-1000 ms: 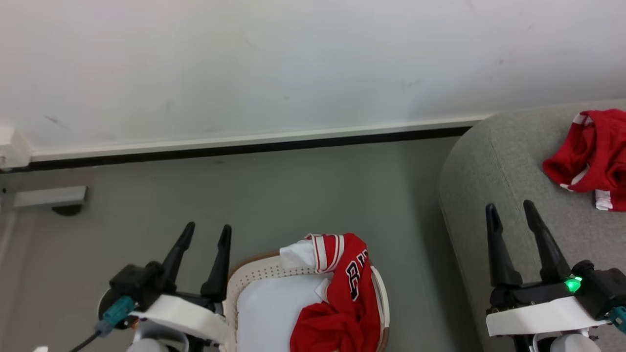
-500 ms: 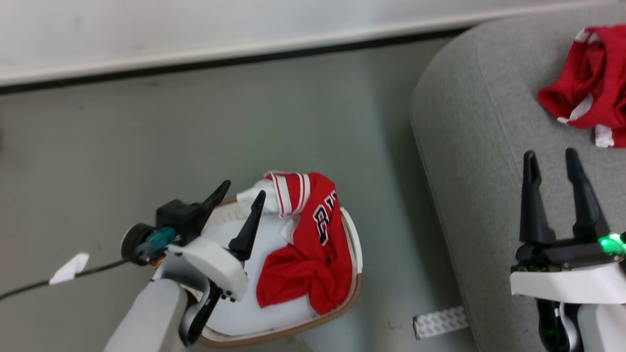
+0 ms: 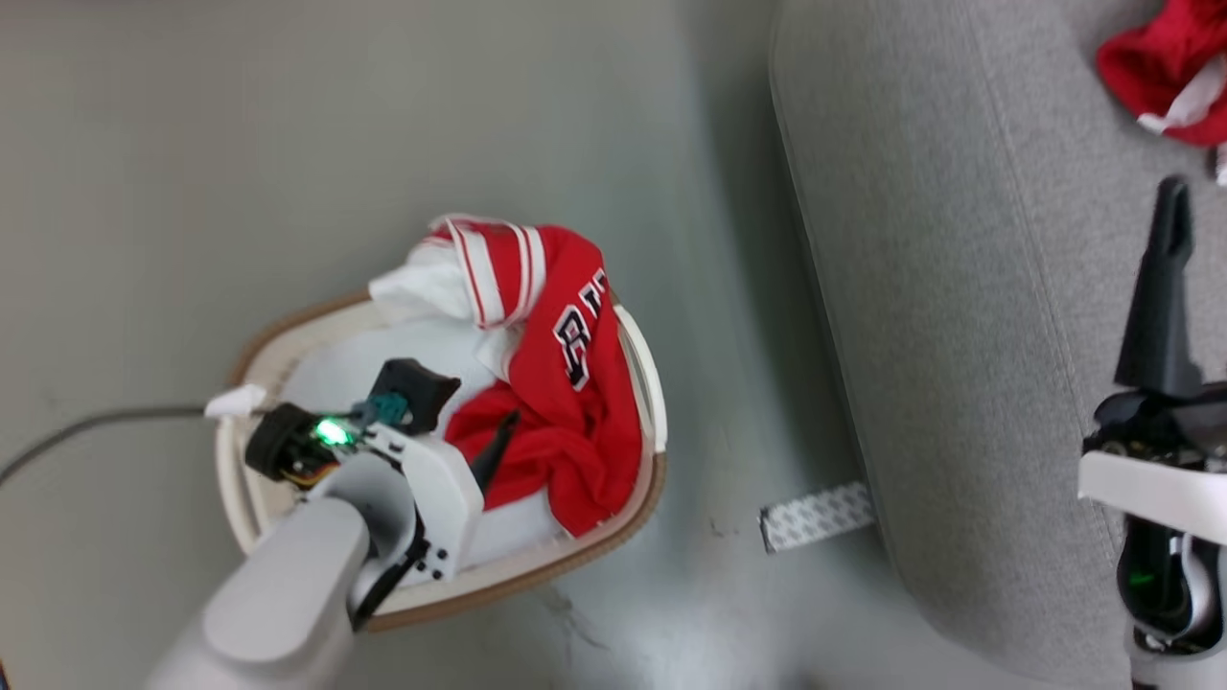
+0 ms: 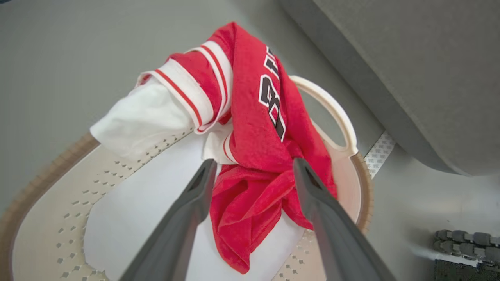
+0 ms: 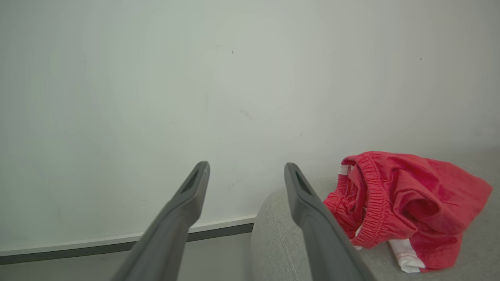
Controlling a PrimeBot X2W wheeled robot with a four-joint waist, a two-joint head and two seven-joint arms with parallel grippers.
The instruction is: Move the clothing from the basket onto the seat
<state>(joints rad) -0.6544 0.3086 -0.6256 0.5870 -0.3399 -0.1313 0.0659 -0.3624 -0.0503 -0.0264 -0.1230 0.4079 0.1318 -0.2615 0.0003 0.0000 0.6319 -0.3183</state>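
Observation:
I see the white pad lying flat around the red jersey, so I expect to find only the pad under the jersey once I lift it.
The clothing still in the basket is a red jersey with dark lettering and striped cuffs, bunched against the right wall of the white, brown-rimmed basket and draped over its far rim. My left gripper is open and above the basket, its fingers pointing towards the jersey's crumpled lower folds. A second red garment lies on the grey seat. Above the seat, my right gripper hangs open and holds nothing; one finger shows at the right edge.
A plain white pad lines the basket's bottom. A strip of patterned tape lies on the grey floor between basket and seat. A cable trails left from my left wrist. A white wall stands behind the seat.
The head camera has tilted down, shifting the whole picture. My left gripper has swung from beside the basket to above it, down over the jersey. The right gripper stays open above the seat.

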